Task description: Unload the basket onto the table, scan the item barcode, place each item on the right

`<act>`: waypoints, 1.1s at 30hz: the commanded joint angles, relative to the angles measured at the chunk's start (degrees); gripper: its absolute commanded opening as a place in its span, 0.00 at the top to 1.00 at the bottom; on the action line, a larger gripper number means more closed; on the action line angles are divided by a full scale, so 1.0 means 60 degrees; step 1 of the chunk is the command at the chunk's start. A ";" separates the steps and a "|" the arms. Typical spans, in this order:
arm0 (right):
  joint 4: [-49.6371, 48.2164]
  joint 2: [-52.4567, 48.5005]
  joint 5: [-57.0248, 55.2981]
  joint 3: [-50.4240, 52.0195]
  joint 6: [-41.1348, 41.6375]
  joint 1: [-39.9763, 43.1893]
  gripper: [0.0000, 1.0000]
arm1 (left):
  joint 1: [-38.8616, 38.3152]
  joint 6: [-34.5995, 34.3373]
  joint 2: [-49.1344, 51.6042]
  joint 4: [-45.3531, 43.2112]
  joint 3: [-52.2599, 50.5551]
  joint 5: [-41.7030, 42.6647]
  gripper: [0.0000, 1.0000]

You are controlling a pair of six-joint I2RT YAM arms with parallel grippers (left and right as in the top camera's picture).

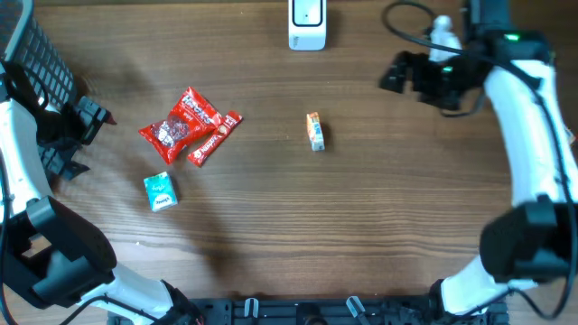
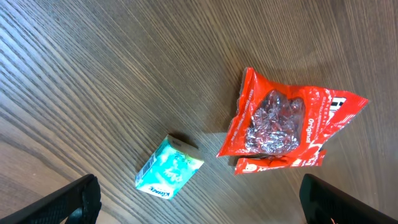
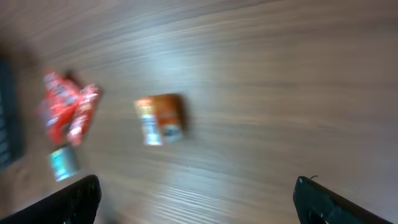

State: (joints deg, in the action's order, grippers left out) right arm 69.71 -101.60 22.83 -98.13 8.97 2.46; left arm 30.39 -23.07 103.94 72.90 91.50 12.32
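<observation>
The orange box is standing on its narrow side, so I should shut my right gripper and push against the box's broad orange side to tip the box flat before scanning.
A small orange box lies alone mid-table, and it shows blurred in the right wrist view as the orange box. A white scanner stands at the far edge. On the left lie a red snack bag, a red bar packet and a teal tissue pack. My left gripper hangs open left of them, looking down on the teal pack and red bag. My right gripper is open and empty at the far right, well away from the orange box.
A black mesh basket sits at the far left corner beside the left arm. A cable loops near the right arm at the back. Bare wood lies between the orange box and the right gripper.
</observation>
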 commanded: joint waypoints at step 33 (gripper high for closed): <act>-0.1934 0.0685 -0.1421 0.3752 0.0280 -0.3461 0.11 | 0.0168 -0.0229 -0.0036 0.0007 0.0073 0.0011 0.00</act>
State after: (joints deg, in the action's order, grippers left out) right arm 60.03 -97.69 23.83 -76.07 4.58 -12.51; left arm 30.39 -23.07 103.94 72.90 91.50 12.32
